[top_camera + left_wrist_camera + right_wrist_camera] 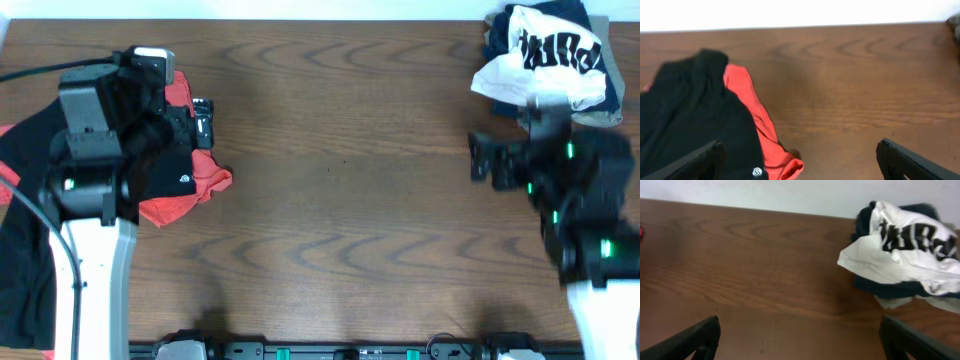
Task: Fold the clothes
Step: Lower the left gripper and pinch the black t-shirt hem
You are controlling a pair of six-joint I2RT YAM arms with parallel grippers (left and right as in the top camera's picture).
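Observation:
The black T-shirt's logo corner lies open over the red T-shirt. I should keep bringing my left gripper down toward that corner until its fingers pinch it.
A black T-shirt with a small white logo lies crumpled at the table's left edge, over a coral-red T-shirt. Both also show in the left wrist view: black, red. My left gripper is open and empty, high above the heap's right side; in its wrist view, the red shirt's corner shows between its fingers. My right gripper is open and empty over bare wood, below a pile of clothes.
A pile of clothes topped by a white garment with black lettering sits at the far right corner; it also shows in the right wrist view. The brown wooden table spans between the two heaps.

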